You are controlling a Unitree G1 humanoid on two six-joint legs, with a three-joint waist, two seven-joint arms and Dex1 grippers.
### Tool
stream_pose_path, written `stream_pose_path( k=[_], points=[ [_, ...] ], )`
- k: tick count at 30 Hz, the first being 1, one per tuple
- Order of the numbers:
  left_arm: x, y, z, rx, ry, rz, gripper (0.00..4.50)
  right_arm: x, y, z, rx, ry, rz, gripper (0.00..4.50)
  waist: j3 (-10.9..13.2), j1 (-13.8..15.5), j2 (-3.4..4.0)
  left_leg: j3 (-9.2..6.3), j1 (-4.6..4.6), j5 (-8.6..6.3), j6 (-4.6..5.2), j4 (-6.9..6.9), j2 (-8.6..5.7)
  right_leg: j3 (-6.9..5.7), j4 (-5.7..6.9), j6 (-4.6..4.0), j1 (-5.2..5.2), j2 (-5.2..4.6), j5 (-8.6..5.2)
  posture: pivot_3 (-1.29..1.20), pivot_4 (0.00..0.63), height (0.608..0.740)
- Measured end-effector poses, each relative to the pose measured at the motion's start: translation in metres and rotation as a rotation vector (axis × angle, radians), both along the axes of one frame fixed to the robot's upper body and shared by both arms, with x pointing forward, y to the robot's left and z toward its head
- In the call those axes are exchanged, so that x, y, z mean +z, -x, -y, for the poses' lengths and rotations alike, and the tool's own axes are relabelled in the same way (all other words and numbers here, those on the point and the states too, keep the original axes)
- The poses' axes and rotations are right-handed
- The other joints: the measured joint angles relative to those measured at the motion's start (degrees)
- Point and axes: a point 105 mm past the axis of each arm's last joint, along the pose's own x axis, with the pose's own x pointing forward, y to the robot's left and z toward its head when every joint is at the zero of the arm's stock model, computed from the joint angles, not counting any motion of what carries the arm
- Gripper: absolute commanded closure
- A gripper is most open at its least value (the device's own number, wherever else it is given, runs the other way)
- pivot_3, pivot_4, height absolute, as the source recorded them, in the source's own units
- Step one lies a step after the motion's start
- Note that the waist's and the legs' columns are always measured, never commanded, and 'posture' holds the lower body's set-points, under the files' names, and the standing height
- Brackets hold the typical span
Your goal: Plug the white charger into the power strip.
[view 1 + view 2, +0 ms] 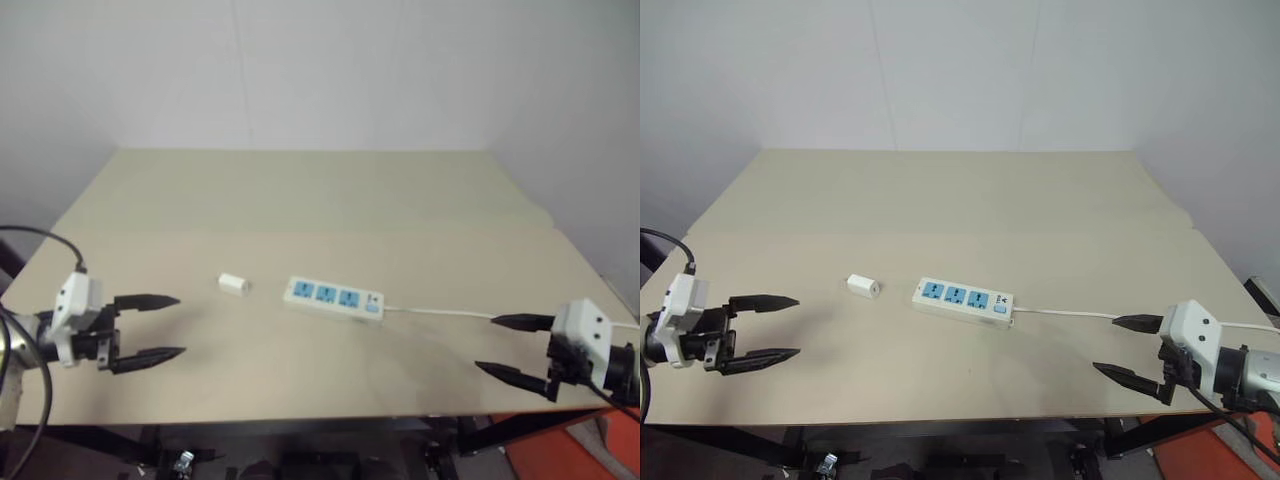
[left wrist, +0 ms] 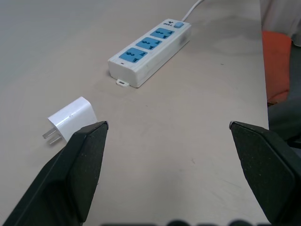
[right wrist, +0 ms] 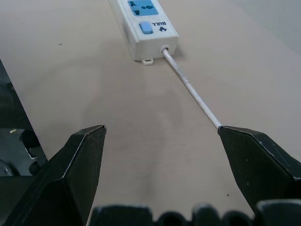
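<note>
The metal prongs (image 2: 52, 136) are sticking straight out of the charger's end, so I expect the white charger (image 1: 234, 284) to stand upright on the power strip when I push it in.
The white charger (image 1: 234, 284) lies on its side on the beige table (image 1: 300, 200), its metal prongs showing in the left wrist view (image 2: 71, 116). Just right of it lies the power strip (image 1: 334, 298), a flat white bar with three blue sockets and a blue switch at its right end (image 2: 149, 45). Its thin white cord (image 3: 190, 88) runs off to the right. My left gripper (image 1: 165, 326) hovers open near the table's left front, well short of the charger. My right gripper (image 1: 508, 346) is open at the right front, beside the cord, holding nothing.
White walls close off the table's far side. The front edge of the table (image 1: 300, 415) runs just below both grippers. Something orange (image 1: 580, 450) sits low at the right, beyond the table corner. A black cable (image 1: 40, 240) loops by my left arm.
</note>
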Motion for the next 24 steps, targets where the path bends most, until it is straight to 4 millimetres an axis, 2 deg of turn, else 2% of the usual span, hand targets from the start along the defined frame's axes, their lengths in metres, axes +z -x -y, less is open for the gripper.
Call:
stream_pose_path(
  k=[13,16,20,24],
  points=[
    [0.002,-0.002,0.002,0.004,0.002,0.015,0.00,-0.004,-0.001,-0.004,-0.003,0.003,0.009,0.03,0.00,0.00,0.00,0.00,0.01,0.00,0.00,0.00,0.00,0.00,0.00,0.00,0.00,0.00,0.00,0.00,0.150,0.740],
    [0.004,-0.002,0.005,-0.011,0.006,0.024,0.00,0.000,-0.010,-0.009,0.008,-0.016,0.037,0.03,0.00,-0.08,0.00,0.00,0.02,0.00,0.00,0.01,0.00,0.00,0.02,0.00,0.01,0.01,0.00,0.00,0.150,0.740],
    [0.013,-0.004,0.023,-0.093,0.010,0.046,0.00,-0.004,-0.027,-0.028,0.067,-0.048,0.069,0.03,-0.03,-0.10,-0.04,0.00,0.04,0.00,0.00,0.00,0.01,0.01,0.03,-0.01,0.01,0.04,0.00,0.00,0.150,0.740],
    [0.019,-0.012,0.043,-0.164,0.034,0.074,0.00,-0.011,-0.054,-0.051,0.126,-0.087,0.122,0.03,-0.02,-0.11,-0.04,0.01,0.02,0.00,0.00,0.05,-0.02,0.03,0.05,-0.01,0.01,0.04,0.02,0.00,0.150,0.740]
  ],
)
